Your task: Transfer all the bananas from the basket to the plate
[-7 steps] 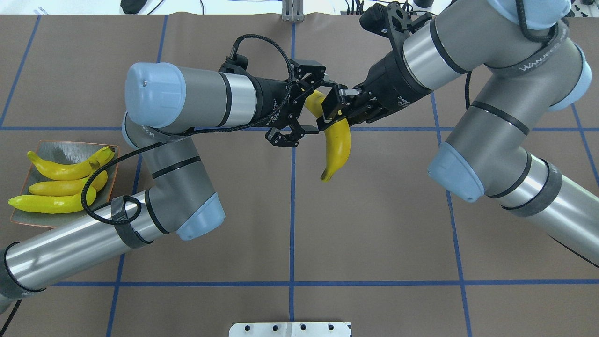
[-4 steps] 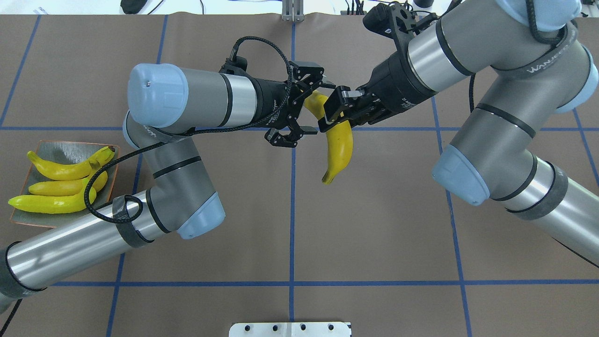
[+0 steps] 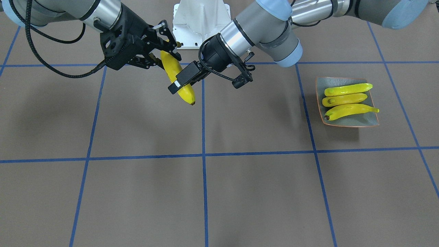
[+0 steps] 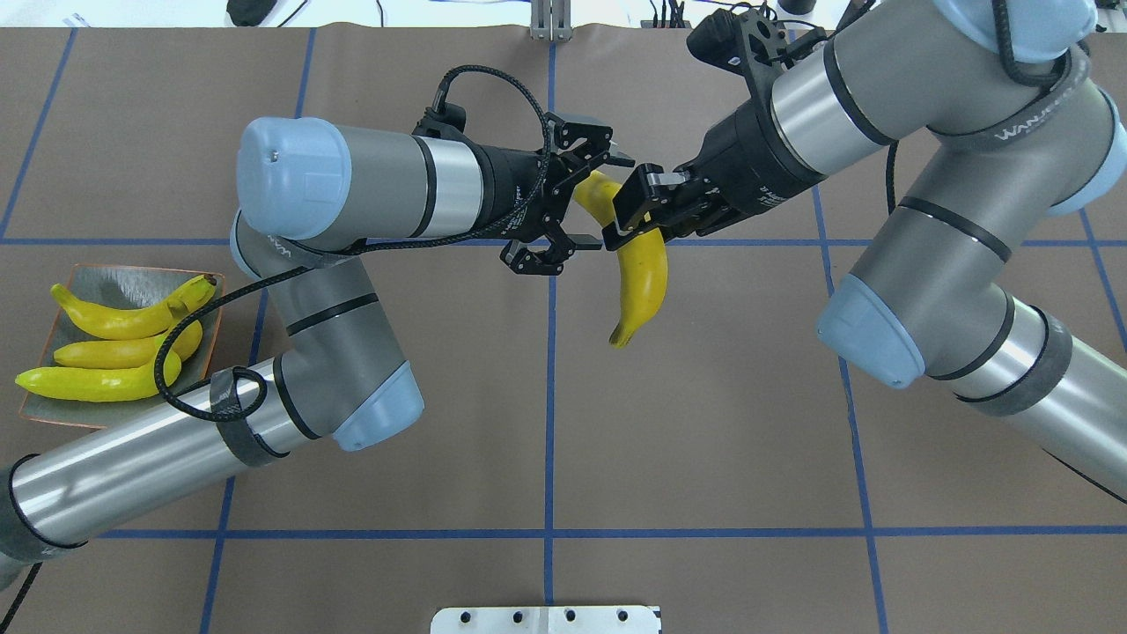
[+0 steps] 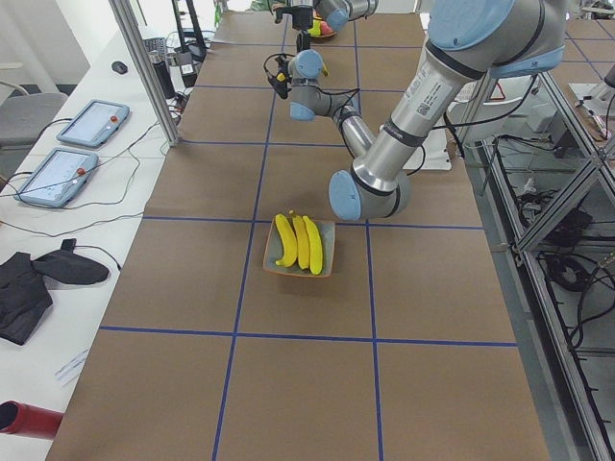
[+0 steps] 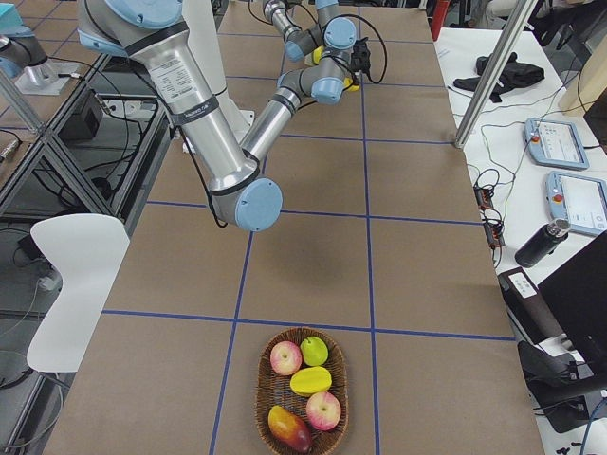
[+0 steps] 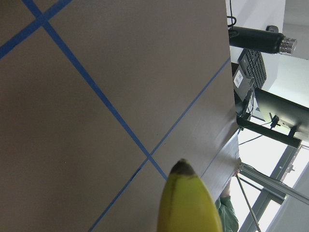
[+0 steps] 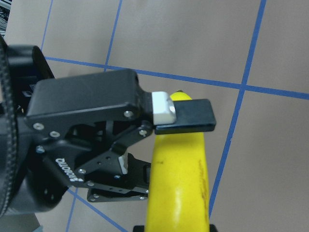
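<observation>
The banana (image 3: pixel 170 68) is held by my right gripper only and sits between my left gripper's open fingers, so next my left gripper needs to close on it; then my right gripper will let go of its upper part and move away before my left gripper takes it to the plate (image 3: pixel 347 102).
A yellow banana (image 4: pixel 641 273) hangs above the table's middle, also shown in the front view (image 3: pixel 187 92). My right gripper (image 4: pixel 629 220) is shut on its upper part. My left gripper (image 4: pixel 599 202) is open, its fingers spread on either side of the banana's lower end. One black finger pad (image 8: pixel 186 116) lies against the banana (image 8: pixel 178 183). The banana's dark tip fills the bottom of the left wrist view (image 7: pixel 186 203). The grey-green plate (image 4: pixel 114 282) with an orange rim sits at the table's left and holds three bananas (image 4: pixel 114 352).
A wicker basket (image 6: pixel 302 389) with apples, a pear and other fruit stands at the table's right end, seen in the exterior left and right views. Both arms cross the far middle of the brown table. A white mount (image 4: pixel 546 619) sits at the near edge.
The right gripper and the banana have shifted slightly to the right and toward the near side. The left gripper stays open in about the same place.
</observation>
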You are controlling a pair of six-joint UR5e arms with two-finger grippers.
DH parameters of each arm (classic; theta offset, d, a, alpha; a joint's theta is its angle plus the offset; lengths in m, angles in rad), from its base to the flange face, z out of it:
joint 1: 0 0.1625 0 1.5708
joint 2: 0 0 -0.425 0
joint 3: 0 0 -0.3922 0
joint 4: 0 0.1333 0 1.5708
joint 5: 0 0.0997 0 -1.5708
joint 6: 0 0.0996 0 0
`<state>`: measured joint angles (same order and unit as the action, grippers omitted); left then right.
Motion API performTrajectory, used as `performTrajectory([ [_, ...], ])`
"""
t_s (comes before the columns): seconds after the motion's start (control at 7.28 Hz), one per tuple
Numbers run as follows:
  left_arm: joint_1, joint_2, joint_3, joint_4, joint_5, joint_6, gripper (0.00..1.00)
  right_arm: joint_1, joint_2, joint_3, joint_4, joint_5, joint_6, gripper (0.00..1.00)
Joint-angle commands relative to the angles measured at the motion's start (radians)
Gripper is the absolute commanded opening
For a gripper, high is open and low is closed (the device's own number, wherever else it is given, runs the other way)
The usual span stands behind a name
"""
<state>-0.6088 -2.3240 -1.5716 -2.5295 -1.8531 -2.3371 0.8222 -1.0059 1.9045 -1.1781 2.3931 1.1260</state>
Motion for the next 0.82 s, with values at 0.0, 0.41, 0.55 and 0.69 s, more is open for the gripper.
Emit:
performTrajectory([
  [0.0, 0.001, 0.0, -0.014, 0.002, 0.0, -0.001, 0.86, 0.0, -0.005, -0.001, 0.0, 0.0, 0.0, 0.0],
  [0.41, 0.001, 0.005, -0.015, 0.002, 0.0, -0.002, 0.52, 0.002, -0.014, 0.01, 0.0, 0.005, -0.002, 0.0],
  [0.55, 0.001, 0.003, -0.015, 0.002, 0.0, -0.03, 0.27, 0.002, -0.014, 0.01, 0.0, 0.005, -0.002, 0.0],
  [0.69, 0.001, 0.003, -0.015, 0.002, -0.002, -0.053, 0.0, 0.002, -0.014, 0.008, 0.0, 0.006, 0.001, 0.0],
])
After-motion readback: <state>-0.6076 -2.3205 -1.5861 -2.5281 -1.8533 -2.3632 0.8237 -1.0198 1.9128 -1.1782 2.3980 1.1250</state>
